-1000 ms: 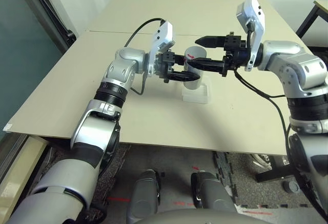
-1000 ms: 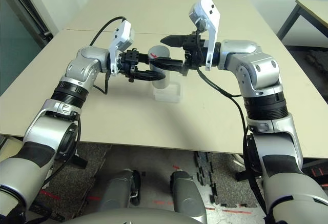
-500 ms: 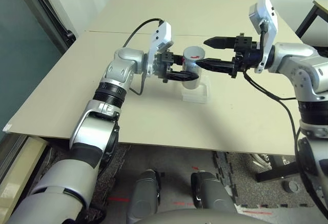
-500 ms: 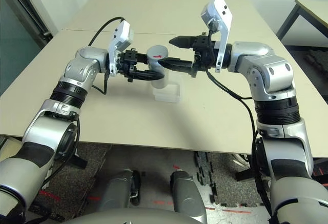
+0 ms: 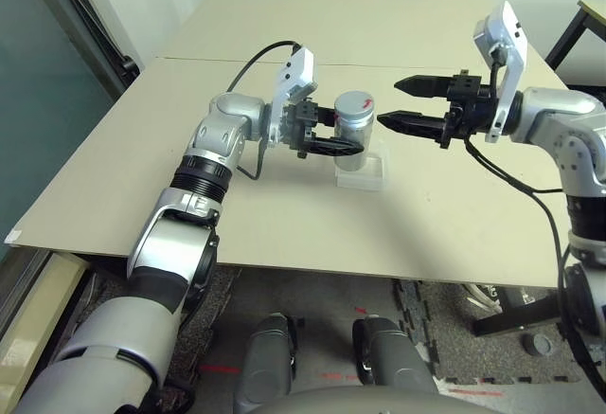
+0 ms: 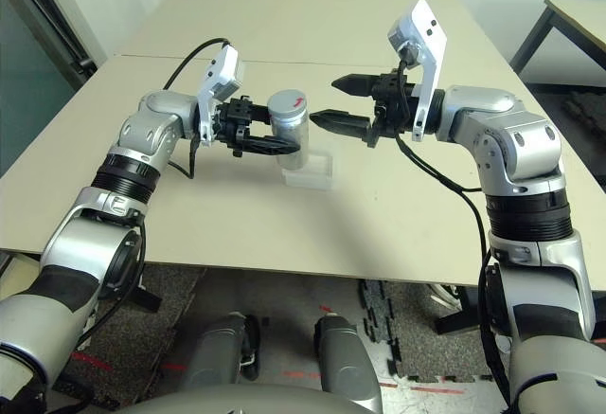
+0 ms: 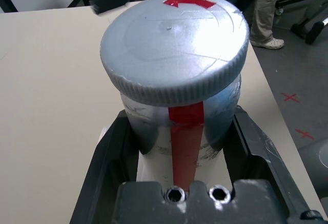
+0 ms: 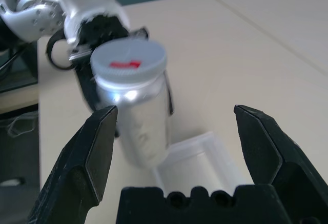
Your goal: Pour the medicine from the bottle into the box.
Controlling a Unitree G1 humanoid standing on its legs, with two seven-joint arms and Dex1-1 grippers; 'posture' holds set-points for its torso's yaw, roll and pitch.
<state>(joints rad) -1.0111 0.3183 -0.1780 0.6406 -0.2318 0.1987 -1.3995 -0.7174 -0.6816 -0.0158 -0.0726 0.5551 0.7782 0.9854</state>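
The robot's left gripper holds the bottle (image 5: 355,133) below its cap, so its right gripper should keep moving toward the grey cap (image 5: 355,104) until its open fingers straddle it, then close.
My left gripper (image 5: 333,139) is shut on the bottle (image 5: 352,129), a silver-grey cylinder with a round grey cap bearing a red arrow and a red strip down its side (image 7: 185,147). It is held roughly upright, cap on, just above the table beside the box (image 5: 361,171), a small transparent shallow box lying on the table just below and to the right of it. My right gripper (image 5: 405,103) stands open a short way to the right of the cap, its fingertips pointing at the bottle and apart from it. The bottle (image 8: 134,112) and box (image 8: 195,158) lie ahead of its spread fingers.
The beige table (image 5: 284,215) has bare surface all around the box. Another table's edge and leg (image 5: 578,26) show at the far right. A dark panel (image 5: 47,101) stands along the left side.
My right gripper has drawn back to the right, away from the bottle's cap, staying open. The bottle in my left gripper has sunk slightly.
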